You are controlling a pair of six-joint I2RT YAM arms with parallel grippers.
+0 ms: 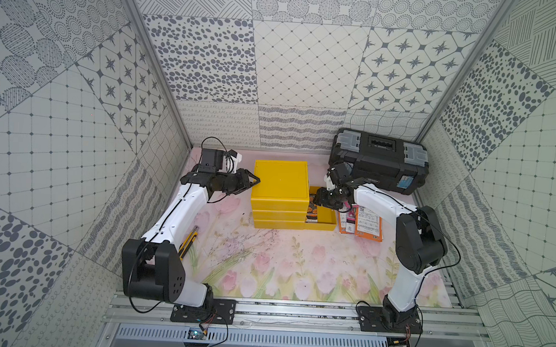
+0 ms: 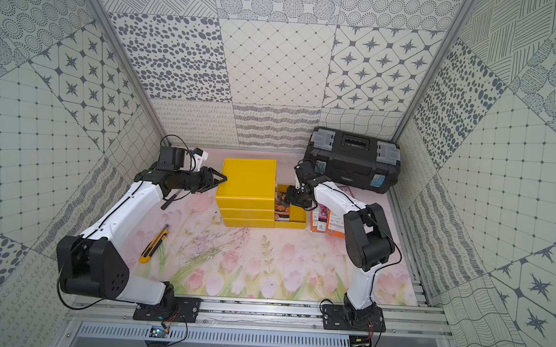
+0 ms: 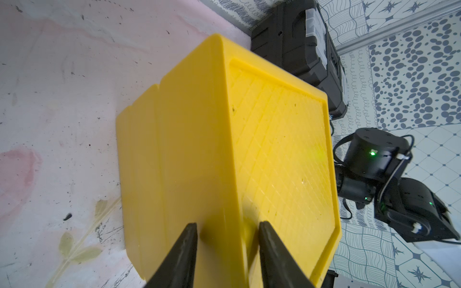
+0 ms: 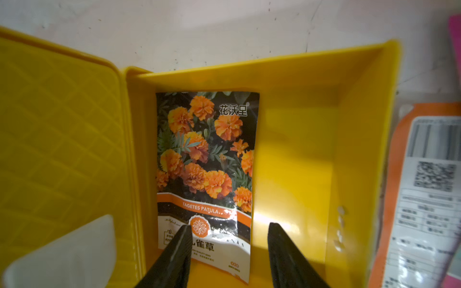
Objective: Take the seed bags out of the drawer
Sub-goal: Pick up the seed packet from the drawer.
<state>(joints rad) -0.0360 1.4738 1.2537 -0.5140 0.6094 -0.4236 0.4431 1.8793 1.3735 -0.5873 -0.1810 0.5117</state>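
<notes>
I should keep lowering my right gripper to the drawer's bottom (image 4: 292, 187) and close it, as its open fingers are on either side of the marigold seed bag's long edge (image 4: 252, 192).
The lowest drawer (image 1: 327, 227) (image 2: 297, 224) (image 4: 299, 149) of the yellow cube (image 1: 279, 181) (image 2: 248, 179) (image 3: 199, 149) is pulled out to the right. One seed bag (image 4: 204, 162) (image 1: 313, 213) (image 2: 283, 210) with orange marigolds lies flat inside, along the cube side. My right gripper (image 4: 229, 225) (image 1: 321, 199) hovers open over that bag's near end, one finger above the bag and one above bare drawer floor. More seed bags (image 1: 368, 228) (image 2: 334, 224) (image 4: 429, 199) lie on the mat to the right of the drawer. My left gripper (image 3: 228, 224) (image 1: 255, 179) pinches the cube's top left edge.
A black toolbox (image 1: 378, 160) (image 2: 352, 158) stands at the back right, just behind my right arm. A yellow utility knife (image 2: 153, 243) lies on the floral mat near my left arm. Patterned walls close in both sides and the back.
</notes>
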